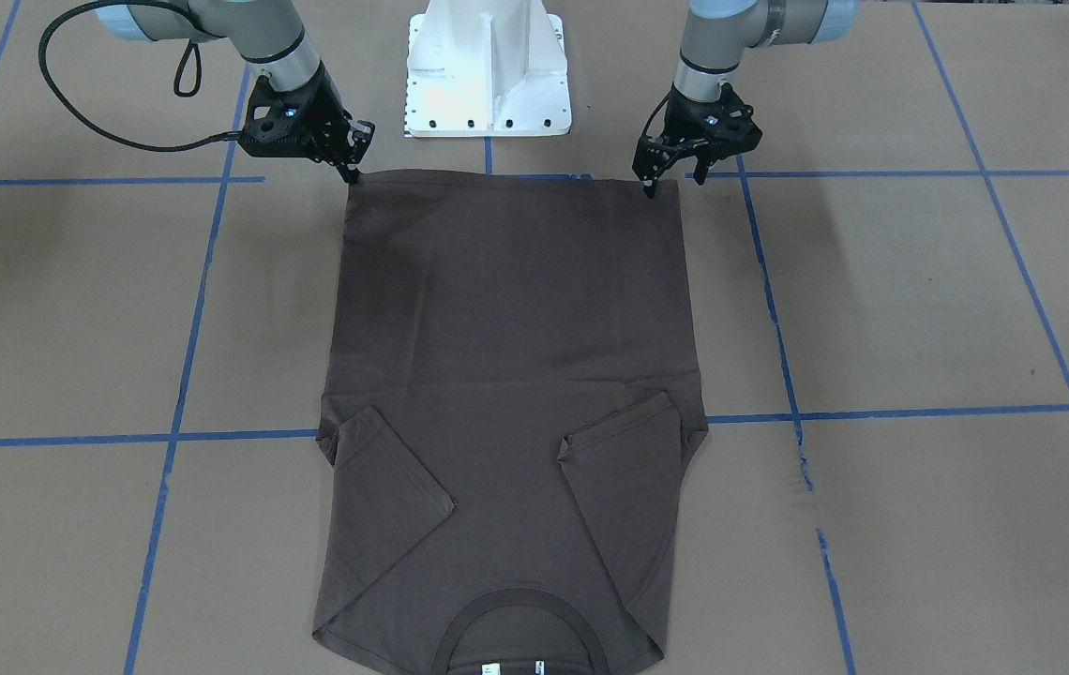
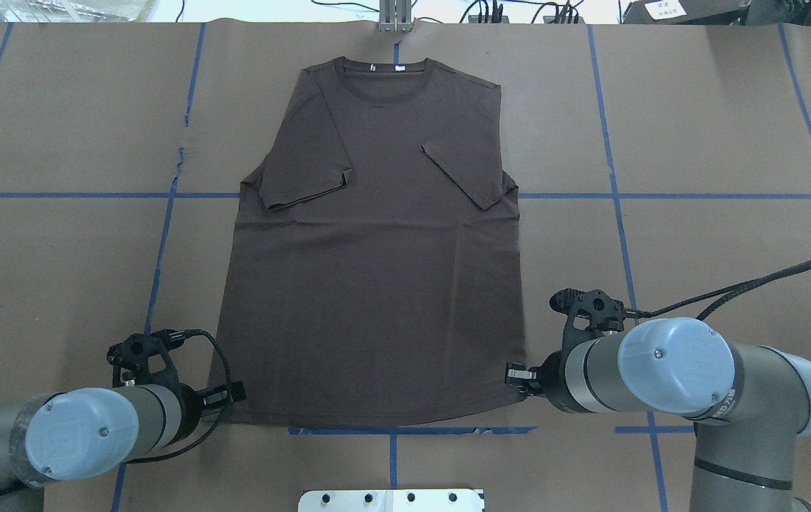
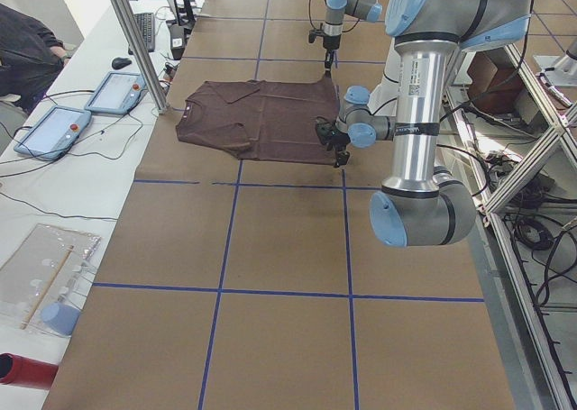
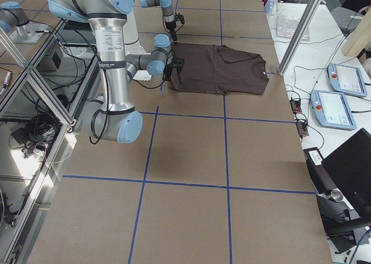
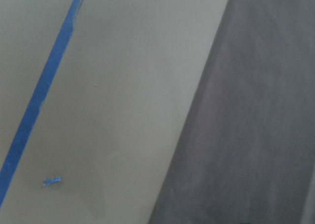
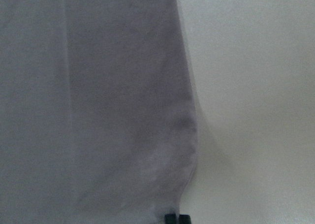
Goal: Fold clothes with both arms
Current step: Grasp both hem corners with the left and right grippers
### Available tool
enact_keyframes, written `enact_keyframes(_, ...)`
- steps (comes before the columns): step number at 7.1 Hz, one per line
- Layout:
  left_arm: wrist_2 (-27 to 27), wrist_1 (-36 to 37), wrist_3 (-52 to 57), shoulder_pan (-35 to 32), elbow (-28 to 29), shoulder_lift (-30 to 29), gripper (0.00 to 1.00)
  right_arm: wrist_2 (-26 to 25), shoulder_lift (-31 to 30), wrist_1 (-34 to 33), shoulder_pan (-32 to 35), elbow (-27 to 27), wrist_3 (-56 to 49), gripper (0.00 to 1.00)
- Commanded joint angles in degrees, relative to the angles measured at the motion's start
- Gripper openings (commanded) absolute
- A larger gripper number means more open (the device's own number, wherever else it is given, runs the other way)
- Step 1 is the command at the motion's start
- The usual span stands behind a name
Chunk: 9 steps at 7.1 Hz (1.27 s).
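Observation:
My gripper will fold the T-shirt's hem over toward the T-shirt's collar, and the folded sleeves (image 1: 634,489) will stay tucked because they lie flat against the T-shirt (image 1: 401,495).
The dark brown T-shirt (image 1: 511,328) (image 2: 377,284) lies flat on the brown paper table. Its collar is far from the robot and both sleeves are folded inward. My left gripper (image 1: 675,183) (image 2: 235,391) hangs at one hem corner, open, with one finger touching the cloth edge. At the other hem corner my right gripper (image 1: 352,173) (image 2: 514,372) is shut on the hem. In the right wrist view its tips (image 6: 176,218) sit close together where the fabric (image 6: 98,106) puckers. The left wrist view holds only the shirt's edge (image 5: 261,125) and no fingers.
The white bolted pedestal (image 1: 488,75) stands just behind the hem, between the arms. Blue tape lines (image 2: 612,192) cross the paper. Two tablets (image 3: 54,131) and a metal post (image 3: 135,41) stand beyond the collar end, with a person's dark sleeve (image 3: 27,41) behind them.

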Motion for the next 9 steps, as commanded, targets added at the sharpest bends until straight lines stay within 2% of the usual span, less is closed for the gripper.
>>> enact_keyframes(1, -0.03, 0.0, -1.12, 0.84, 0.65, -0.07, 0.88, 0.55, -0.03, 0.0, 0.62, -0.02, 0.0, 0.0)
enact_keyframes(2, -0.03, 0.0, -1.21, 0.85, 0.65, -0.16, 0.85, 0.55, -0.03, 0.0, 0.62, -0.02, -0.79, 0.0)
enact_keyframes(3, -0.03, 0.0, -1.21, 0.85, 0.56, -0.16, 0.66, 0.55, -0.03, 0.0, 0.71, -0.02, -0.88, 0.0)
enact_keyframes(5, -0.03, 0.0, -1.21, 0.93, 0.39, -0.16, 0.18, 0.64, -0.03, 0.0, 0.8, -0.02, -0.97, 0.0)
enact_keyframes(6, -0.12, 0.09, -1.13, 1.11, 0.38, -0.16, 0.0, 0.64, -0.03, 0.0, 0.71, -0.02, -0.97, 0.0)
enact_keyframes(9, -0.29, 0.96, -1.04, 1.11, -1.8, -0.16, 0.0, 2.12, -0.73, -0.09, 1.67, 1.02, -3.32, 0.0)
